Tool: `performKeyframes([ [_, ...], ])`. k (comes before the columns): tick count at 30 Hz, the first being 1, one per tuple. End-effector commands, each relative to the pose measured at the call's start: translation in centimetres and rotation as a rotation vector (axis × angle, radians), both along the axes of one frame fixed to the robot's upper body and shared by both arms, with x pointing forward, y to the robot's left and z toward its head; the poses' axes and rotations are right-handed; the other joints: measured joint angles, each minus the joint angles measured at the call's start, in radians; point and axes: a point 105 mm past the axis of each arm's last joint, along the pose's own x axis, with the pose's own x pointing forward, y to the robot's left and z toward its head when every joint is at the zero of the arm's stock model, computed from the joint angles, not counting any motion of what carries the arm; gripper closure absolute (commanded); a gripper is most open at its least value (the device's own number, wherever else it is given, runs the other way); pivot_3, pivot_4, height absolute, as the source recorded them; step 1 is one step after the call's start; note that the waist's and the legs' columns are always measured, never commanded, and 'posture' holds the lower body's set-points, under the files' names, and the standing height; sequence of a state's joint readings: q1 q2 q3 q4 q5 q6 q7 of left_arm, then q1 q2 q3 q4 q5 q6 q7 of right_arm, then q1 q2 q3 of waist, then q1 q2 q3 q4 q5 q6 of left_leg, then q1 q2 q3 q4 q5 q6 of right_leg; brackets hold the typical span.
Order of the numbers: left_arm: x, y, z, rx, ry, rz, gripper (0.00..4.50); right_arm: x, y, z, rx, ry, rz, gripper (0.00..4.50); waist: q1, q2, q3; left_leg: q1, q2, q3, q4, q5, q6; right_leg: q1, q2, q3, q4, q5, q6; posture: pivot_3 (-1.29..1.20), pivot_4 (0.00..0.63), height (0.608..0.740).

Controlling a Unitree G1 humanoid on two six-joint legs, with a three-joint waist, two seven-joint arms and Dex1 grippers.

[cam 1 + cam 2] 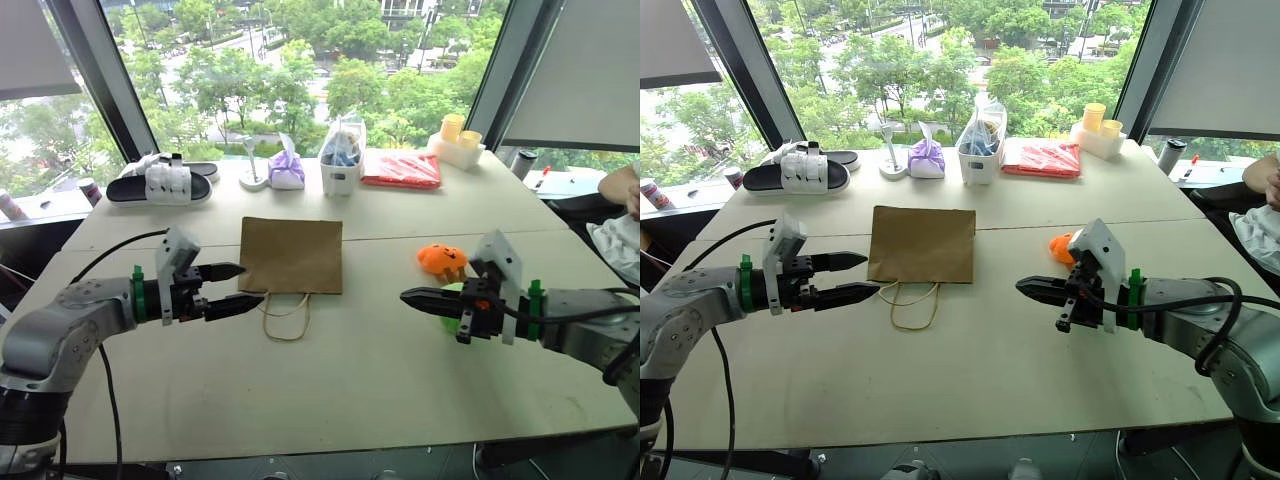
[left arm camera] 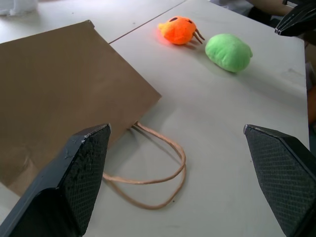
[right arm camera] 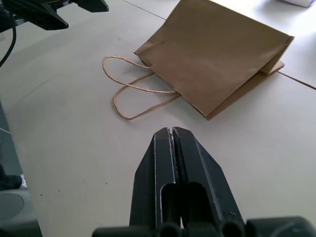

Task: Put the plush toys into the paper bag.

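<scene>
My gripper is about to lift the brown paper bag [image 1: 291, 256], which will tilt up and open wide, because the cord handles [image 1: 287, 316] lie as separate loops at the bag's flat opening.
The brown paper bag [image 1: 291, 255] lies flat on the table's middle, mouth toward me, its cord handles [image 1: 287, 315] spread on the tabletop. My left gripper [image 1: 250, 284] hovers open just left of the handles, nothing between its fingers. The orange plush toy [image 1: 442, 259] sits to the right of the bag. The lime green plush toy [image 2: 228, 52] lies beside it, partly hidden behind my right gripper [image 1: 405, 295] in the head views. That gripper is shut and empty, pointing left toward the bag from above the table.
Along the far edge stand black-and-white slippers [image 1: 165, 185], a purple cloth bundle [image 1: 287, 170], a clear plastic bag [image 1: 342, 150] in a white holder, a red packet [image 1: 402, 168] and yellow cups [image 1: 458, 135]. A person's arm [image 1: 620, 185] is at the right.
</scene>
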State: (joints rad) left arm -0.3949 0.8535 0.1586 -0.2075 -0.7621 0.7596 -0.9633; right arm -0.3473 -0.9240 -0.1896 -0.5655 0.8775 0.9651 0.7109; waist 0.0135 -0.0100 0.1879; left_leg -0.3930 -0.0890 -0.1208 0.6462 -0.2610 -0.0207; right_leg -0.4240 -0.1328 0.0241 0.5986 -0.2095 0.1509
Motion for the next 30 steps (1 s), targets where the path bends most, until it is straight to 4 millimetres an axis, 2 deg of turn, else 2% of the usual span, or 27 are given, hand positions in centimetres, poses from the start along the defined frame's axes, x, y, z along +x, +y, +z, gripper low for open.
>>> performKeyframes([
  [1, -0.1, -0.1, 1.3, 0.007, -0.063, -0.012, 0.08, 0.0, 0.7, 0.8, 0.006, -0.045, 0.031, 4.5, -0.001, 0.0, 0.0, 0.0, 0.0, 0.0, 0.0, 0.0, 0.0, 0.0, 0.0, 0.0, 0.0, 0.0, 0.0, 0.0, 0.15, 0.74],
  [6, -0.7, -0.7, 1.0, 0.009, -0.043, -0.057, 0.08, -0.4, 1.2, 0.6, -0.005, -0.038, 0.051, 4.5, -0.002, 0.0, 0.0, 0.0, 0.0, 0.0, 0.0, 0.0, 0.0, -0.001, 0.0, 0.0, 0.0, 0.0, 0.0, 0.0, 0.15, 0.74],
  [19, -0.2, -1.4, 1.2, 0.065, -0.098, -0.104, 0.08, 0.4, 1.0, 0.5, 0.014, -0.086, 0.009, 4.5, -0.002, 0.0, 0.0, 0.0, 0.0, 0.0, 0.0, 0.0, 0.0, -0.001, 0.0, 0.0, 0.0, 0.0, 0.0, 0.0, 0.15, 0.74],
  [26, 0.3, -1.7, 0.8, 0.061, -0.097, -0.128, 0.08, 0.3, 1.0, 0.2, 0.018, -0.086, 0.001, 4.5, -0.002, 0.0, 0.0, 0.0, 0.0, 0.0, 0.0, 0.0, 0.0, -0.001, 0.0, 0.0, 0.0, 0.0, 0.0, 0.0, 0.15, 0.74],
  [30, 1.0, -1.6, 0.1, 0.13, -0.143, -0.142, 0.08, 0.1, 1.2, 0.1, 0.033, -0.089, -0.015, 4.5, -0.002, 0.0, 0.0, 0.0, 0.0, 0.0, 0.0, 0.0, 0.0, -0.001, 0.0, 0.0, 0.0, 0.0, 0.0, 0.0, 0.15, 0.74],
])
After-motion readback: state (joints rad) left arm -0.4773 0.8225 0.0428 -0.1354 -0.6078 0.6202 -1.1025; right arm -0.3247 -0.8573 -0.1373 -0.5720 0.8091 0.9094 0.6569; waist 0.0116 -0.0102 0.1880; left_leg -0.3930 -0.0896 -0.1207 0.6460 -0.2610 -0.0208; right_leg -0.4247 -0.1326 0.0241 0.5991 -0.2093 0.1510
